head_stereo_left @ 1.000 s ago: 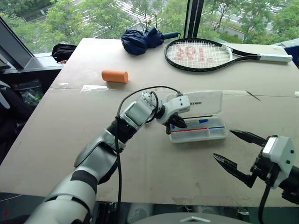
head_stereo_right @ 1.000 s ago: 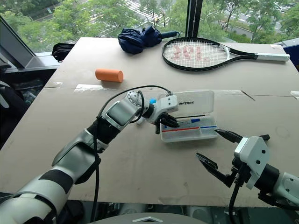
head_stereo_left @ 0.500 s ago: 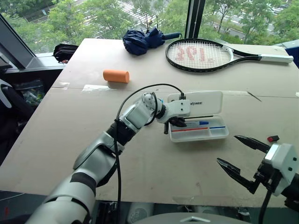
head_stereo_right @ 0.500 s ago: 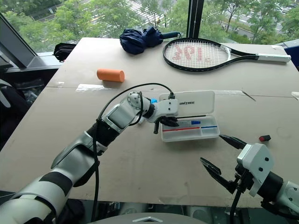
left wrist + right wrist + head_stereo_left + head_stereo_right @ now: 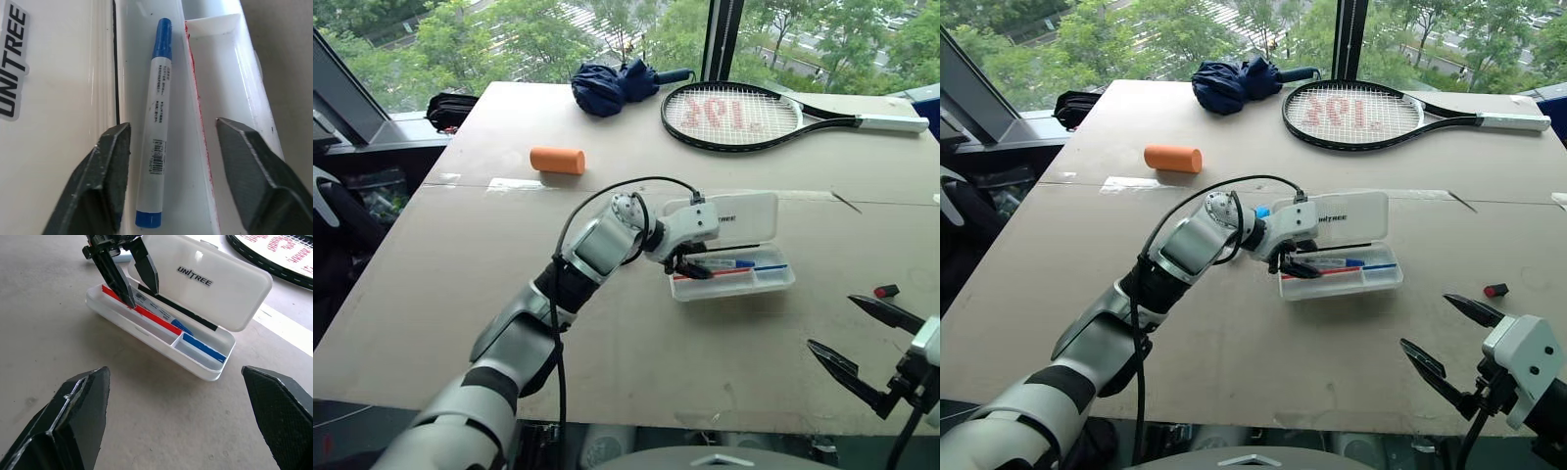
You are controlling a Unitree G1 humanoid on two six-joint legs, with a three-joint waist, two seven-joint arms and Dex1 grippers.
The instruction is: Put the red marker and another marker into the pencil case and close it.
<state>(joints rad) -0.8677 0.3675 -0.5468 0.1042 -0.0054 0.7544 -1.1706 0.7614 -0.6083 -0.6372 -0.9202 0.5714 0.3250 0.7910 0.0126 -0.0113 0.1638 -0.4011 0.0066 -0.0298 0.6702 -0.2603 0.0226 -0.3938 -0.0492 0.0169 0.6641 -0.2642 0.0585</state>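
I expect the small red piece to fit inside the tray's empty end section (image 5: 771,278) when I lower it there, because the piece looks shorter than that section.
The white pencil case (image 5: 744,217) lies open mid-table, its lid (image 5: 220,279) with black lettering standing up at the back. A white marker with a blue cap (image 5: 156,107) lies loose in the rear trough of the tray. The top edge of the case's divider (image 5: 146,313) shows as a red strip along the front compartment. My left gripper (image 5: 690,266) hangs over the case's left end, open, one finger on either side of the blue-capped marker and clear of it. My right gripper (image 5: 830,322) is open and empty near the table's front right edge, well away from the case.
At the back lie an orange cylinder (image 5: 555,160), a folded navy umbrella (image 5: 612,83) and a tennis racket (image 5: 734,113). A small red piece (image 5: 886,291) rests on the table by my right gripper. A black bag (image 5: 450,108) sits off the table's far left corner.
My left gripper has opened and let the blue-capped marker drop into the case. My right arm has drawn away to the right, toward the table's front edge.
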